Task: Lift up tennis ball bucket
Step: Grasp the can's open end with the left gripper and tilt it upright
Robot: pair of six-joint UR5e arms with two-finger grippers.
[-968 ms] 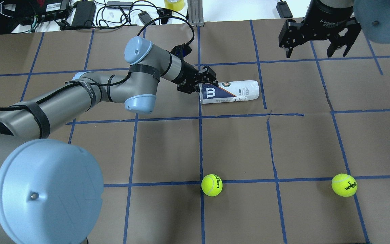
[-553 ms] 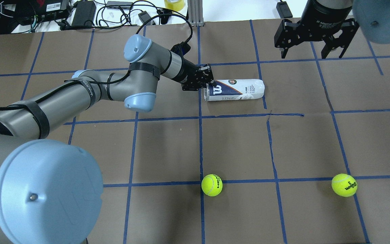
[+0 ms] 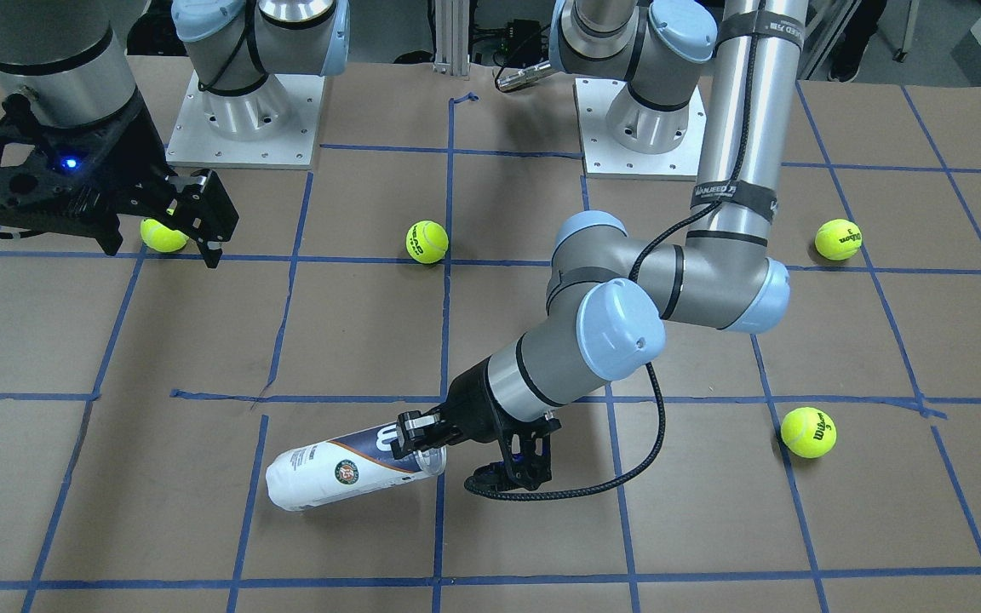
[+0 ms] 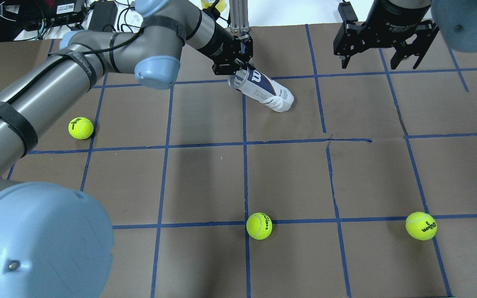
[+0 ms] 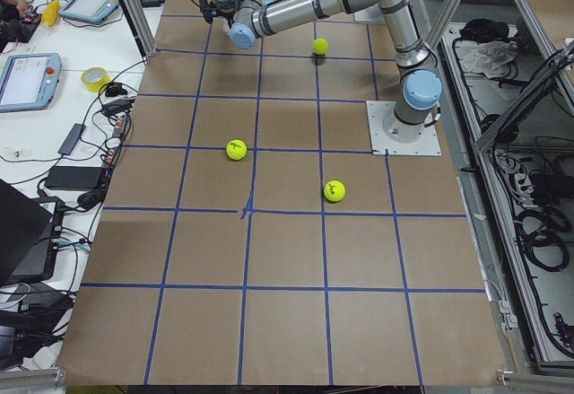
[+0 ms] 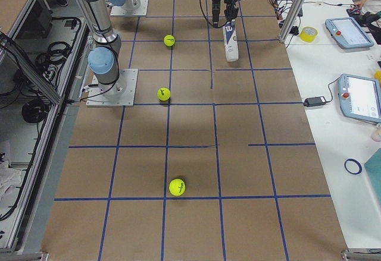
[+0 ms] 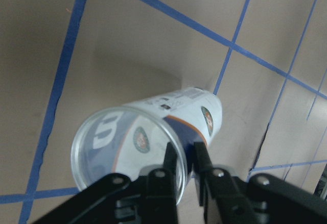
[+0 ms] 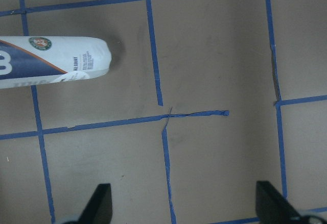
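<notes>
The tennis ball bucket is hanging at a slant from my left gripper with its closed end tipped away. Next, I turn the bucket upright and set it standing on the brown paper.
The tennis ball bucket is a clear can with a white and navy "W" label. My left gripper is shut on the rim of its open end, one finger inside and one outside, as the left wrist view shows. The can hangs tilted, its open end raised and its closed end low. I cannot tell whether the closed end touches the table. My right gripper is open and empty above the far right of the table. Its camera sees the can's closed end.
Tennis balls lie on the brown paper with blue tape lines: two at the left, one at the near middle, one at the near right. Cables and boxes crowd the far edge.
My left arm has risen and swung toward the far edge, taking the can's open end up with it. The can went from lying flat to tilted. The right gripper has barely moved.
</notes>
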